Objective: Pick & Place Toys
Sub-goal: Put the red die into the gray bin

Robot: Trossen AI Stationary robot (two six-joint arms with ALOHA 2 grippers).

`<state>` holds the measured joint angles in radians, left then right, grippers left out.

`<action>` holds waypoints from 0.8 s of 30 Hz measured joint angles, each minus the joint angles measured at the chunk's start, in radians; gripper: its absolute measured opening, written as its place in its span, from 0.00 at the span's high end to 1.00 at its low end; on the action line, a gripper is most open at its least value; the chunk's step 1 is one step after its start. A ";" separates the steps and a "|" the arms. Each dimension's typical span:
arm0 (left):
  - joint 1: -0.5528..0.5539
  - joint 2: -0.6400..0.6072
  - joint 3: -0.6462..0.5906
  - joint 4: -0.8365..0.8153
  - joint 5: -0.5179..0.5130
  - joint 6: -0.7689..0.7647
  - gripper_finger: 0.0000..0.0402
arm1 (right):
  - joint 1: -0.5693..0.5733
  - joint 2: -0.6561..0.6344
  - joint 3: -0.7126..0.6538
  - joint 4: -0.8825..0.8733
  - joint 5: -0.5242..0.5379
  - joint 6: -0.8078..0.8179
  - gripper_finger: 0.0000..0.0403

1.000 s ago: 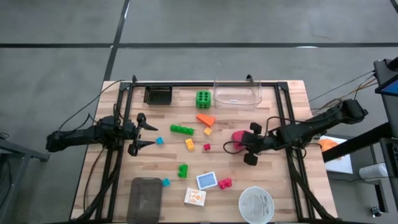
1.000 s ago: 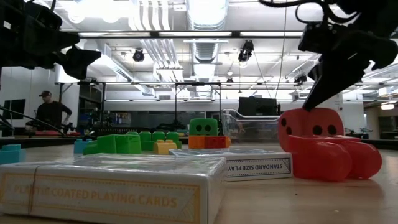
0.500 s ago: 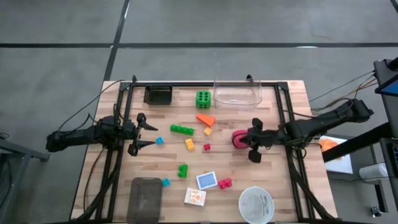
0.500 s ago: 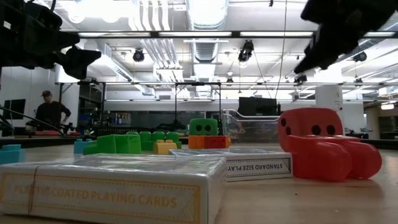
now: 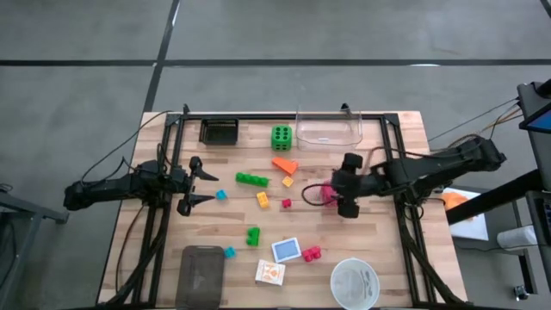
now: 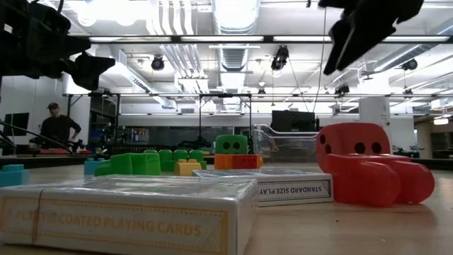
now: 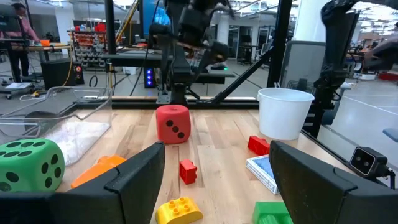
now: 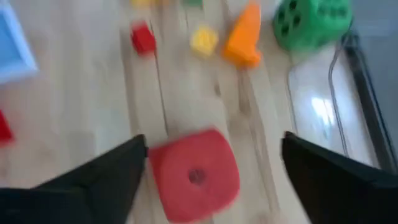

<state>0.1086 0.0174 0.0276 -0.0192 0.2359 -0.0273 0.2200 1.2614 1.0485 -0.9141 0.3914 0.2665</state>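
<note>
The red die [image 5: 328, 195] stands apart from the bricks and fits the robot's open fingers, so the right gripper should keep going down until those fingers are on either side of the die [image 8: 196, 177], then close.
A red die [image 8: 194, 174] rests on the wooden table right of its middle, showing as a pink edge [image 5: 325, 195] in the high view. My right gripper [image 8: 214, 186] hangs open above it, pointing steeply down, one finger to each side and clear of it. My left gripper [image 5: 211, 188] waits open and level at the table's left side. A green die [image 5: 281, 135], orange [image 5: 285, 164], green [image 5: 251, 179], yellow [image 5: 263, 199] and red [image 5: 311, 253] bricks and two card packs [image 5: 287, 250] [image 5: 269, 273] lie loose on the table.
A clear plastic tub [image 5: 329, 129] stands at the far edge, with a black tray [image 5: 219, 131] to its left. A round white bowl [image 5: 355, 282] and a grey lid [image 5: 200, 274] sit at the near edge. A person [image 6: 56, 127] stands far back in the room.
My right gripper has risen from the red die's top to well above it and has rolled a little. The die has stayed where it was on the table.
</note>
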 joint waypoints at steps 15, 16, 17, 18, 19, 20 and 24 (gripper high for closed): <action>0.000 0.000 0.000 0.000 0.000 0.000 0.28 | -0.045 0.408 0.221 -0.317 -0.164 0.003 0.04; 0.000 0.000 0.000 0.000 0.000 0.000 0.28 | -0.045 0.410 0.218 -0.315 -0.181 0.007 0.03; 0.000 0.000 0.000 0.000 0.000 0.000 0.28 | -0.045 0.410 0.215 -0.313 -0.189 0.012 0.02; 0.000 0.000 0.000 0.000 0.000 0.000 0.28 | -0.043 0.408 0.209 -0.313 -0.191 0.016 0.01; 0.000 0.000 0.000 0.000 0.000 0.000 0.28 | -0.043 0.407 0.204 -0.314 -0.191 0.018 0.02; 0.000 0.000 0.000 0.000 0.000 0.000 0.28 | -0.043 0.407 0.197 -0.313 -0.190 0.019 0.02; 0.000 0.000 0.000 0.000 0.000 0.000 0.28 | -0.050 0.407 0.169 -0.302 -0.151 0.015 0.03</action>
<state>0.1086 0.0174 0.0274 -0.0189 0.2359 -0.0273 0.1702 1.6686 1.2173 -1.2166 0.2409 0.2816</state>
